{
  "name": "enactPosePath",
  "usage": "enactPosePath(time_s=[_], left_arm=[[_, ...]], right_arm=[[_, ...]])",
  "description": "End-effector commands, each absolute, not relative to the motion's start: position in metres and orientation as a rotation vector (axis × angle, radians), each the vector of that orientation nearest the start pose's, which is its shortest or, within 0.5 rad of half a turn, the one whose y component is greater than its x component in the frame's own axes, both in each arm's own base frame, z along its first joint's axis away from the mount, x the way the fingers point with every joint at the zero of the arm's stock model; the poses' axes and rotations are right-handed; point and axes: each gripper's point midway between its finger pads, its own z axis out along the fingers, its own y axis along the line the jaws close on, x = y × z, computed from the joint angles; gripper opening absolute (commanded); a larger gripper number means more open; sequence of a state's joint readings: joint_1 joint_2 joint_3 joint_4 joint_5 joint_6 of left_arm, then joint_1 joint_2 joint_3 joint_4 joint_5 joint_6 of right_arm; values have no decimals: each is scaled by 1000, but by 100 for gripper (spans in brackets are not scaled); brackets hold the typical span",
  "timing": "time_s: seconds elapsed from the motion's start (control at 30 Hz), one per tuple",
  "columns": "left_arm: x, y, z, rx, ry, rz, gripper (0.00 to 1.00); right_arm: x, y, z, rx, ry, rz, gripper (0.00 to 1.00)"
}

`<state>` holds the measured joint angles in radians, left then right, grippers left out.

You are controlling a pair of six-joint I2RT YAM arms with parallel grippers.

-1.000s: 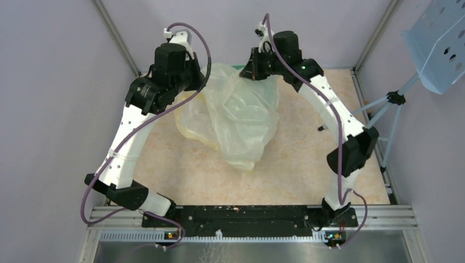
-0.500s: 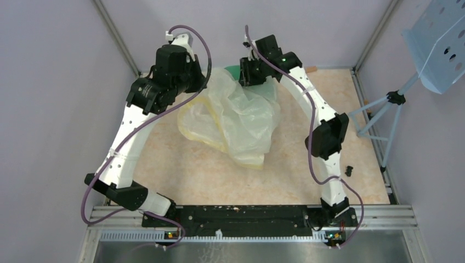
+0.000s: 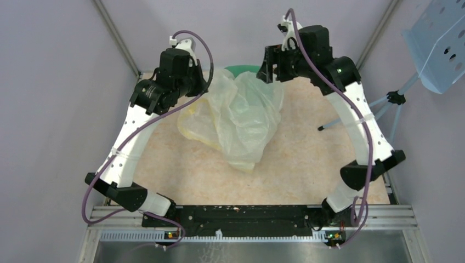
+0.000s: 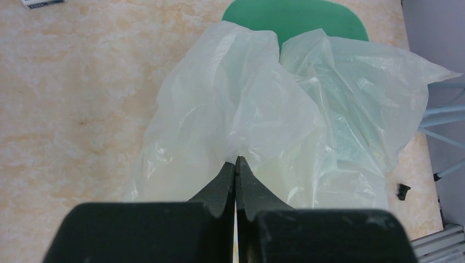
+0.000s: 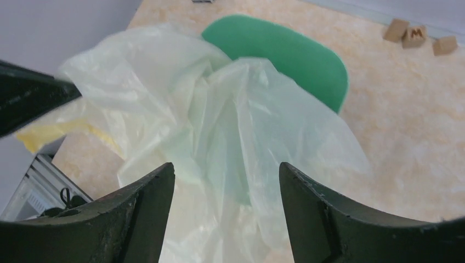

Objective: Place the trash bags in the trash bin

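Observation:
The trash bag's free side [image 3: 278,91] spreads below my right gripper, which should keep reaching until it closes on that side, while my left gripper holds the other [image 4: 237,149].
The trash bag [image 3: 241,120], a big crinkly pale-yellow film, hangs bunched over the mint-green trash bin [image 3: 245,69] and spills toward me onto the table. Only the bin's far rim shows in the left wrist view [image 4: 296,19] and the right wrist view [image 5: 285,55]. My left gripper [image 4: 236,160] is shut on a pinch of the bag [image 4: 247,109] at its left side [image 3: 205,82]. Above the bag's right side my right gripper [image 5: 226,167] stands open. The film [image 5: 219,126] lies below its fingers, clear of them.
Three small wooden blocks [image 5: 415,34] lie on the table beyond the bin. A small black piece [image 4: 403,191] sits near the right edge. A pale blue perforated panel on a tripod [image 3: 438,44] stands inside the right wall. Grey walls enclose the table.
My right gripper has opened and let go of the bag, then pulled up and to the right. The bag has sagged a little; the left gripper has kept its hold.

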<state>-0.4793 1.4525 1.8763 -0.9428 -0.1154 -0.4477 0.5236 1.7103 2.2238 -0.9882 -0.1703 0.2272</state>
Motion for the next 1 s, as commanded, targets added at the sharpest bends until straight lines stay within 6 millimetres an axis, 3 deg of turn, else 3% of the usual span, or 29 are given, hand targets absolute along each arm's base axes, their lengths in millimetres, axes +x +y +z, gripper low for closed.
enactPosePath(time_s=[0.0,0.17,0.23,0.37,0.63,0.77,0.8,0.9,0.97], left_arm=[[346,-179,389,-43,2058,-486,0],[346,-185,385,-35,2071,-515,0],[348,-185,384,-38,2071,-512,0],[347,-184,385,-35,2070,-508,0],[342,-180,380,-43,2083,-498,0],[338,-178,383,-53,2079,-500,0],[338,-177,383,-57,2078,-496,0],[337,-174,384,-67,2074,-487,0],[336,-173,388,-73,2066,-487,0]], right_arm=[[344,208,389,-311,2097,526,70],[325,184,364,-160,2077,651,72],[320,181,337,-111,2121,680,72],[318,190,313,-97,2145,749,70],[338,210,311,-156,2138,817,61],[349,221,317,-190,2118,854,48],[351,223,320,-198,2113,861,31],[355,231,337,-236,2085,867,3],[357,239,348,-272,2055,865,0]])
